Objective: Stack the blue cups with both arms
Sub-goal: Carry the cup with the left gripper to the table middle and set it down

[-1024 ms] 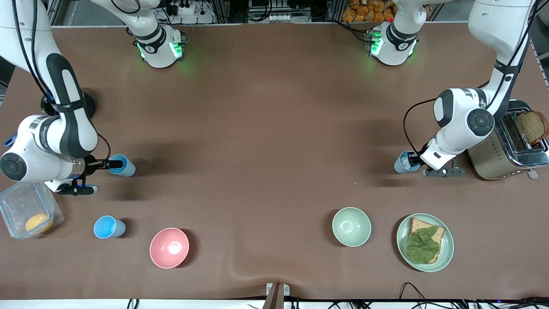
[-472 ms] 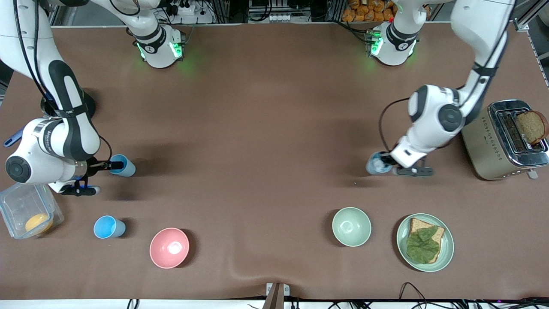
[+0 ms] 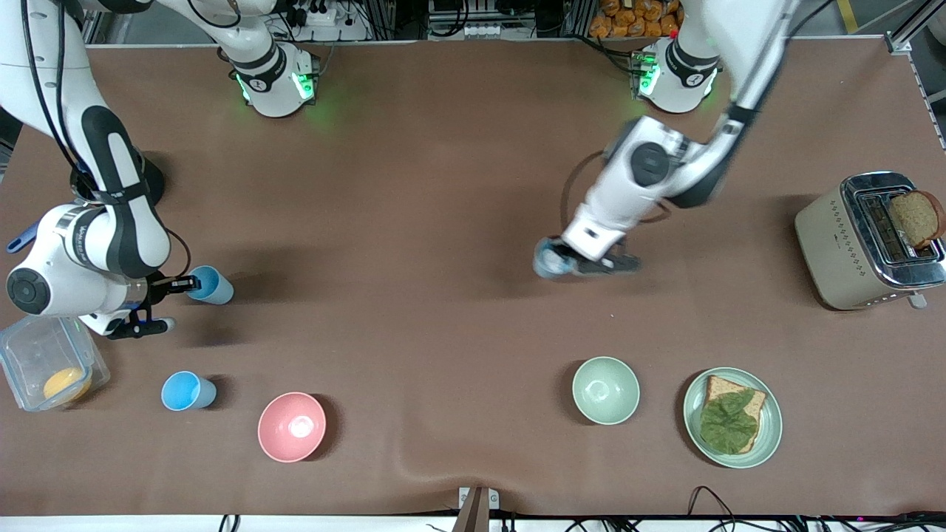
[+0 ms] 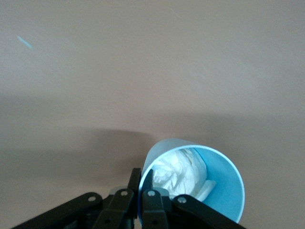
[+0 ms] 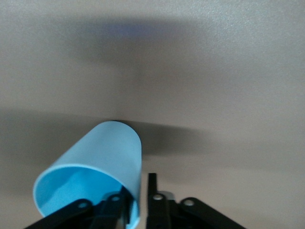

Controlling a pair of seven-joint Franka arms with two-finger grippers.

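The paler blue cup (image 3: 550,260) in my left gripper is a long way from the sky-blue cup. Next, I put the paler cup down at the table's middle (image 3: 465,250) and back away first.
A bright sky-blue cup (image 3: 211,286) stands on the table toward the right arm's end. My right gripper (image 3: 191,282) is at its rim. In the right wrist view the right gripper (image 5: 138,195) has one finger inside this cup (image 5: 95,157) and one outside, with a gap at the outer finger. My left gripper (image 3: 560,260) is shut on the rim of a paler blue cup (image 3: 547,260) over the table's middle. In the left wrist view the left gripper (image 4: 142,177) pinches that cup (image 4: 224,191), which holds crumpled white paper. A third blue cup (image 3: 188,391) stands nearer the front camera.
A pink bowl (image 3: 292,426) and a pale green bowl (image 3: 606,389) stand near the front edge. Beside the green bowl is a plate (image 3: 768,436) with bread and lettuce. A toaster (image 3: 850,244) stands at the left arm's end and a clear plastic box (image 3: 22,347) at the right arm's end.
The left arm has carried the paler cup from beside the toaster toward the table's middle. The right gripper has stayed at the sky-blue cup, shifting only slightly.
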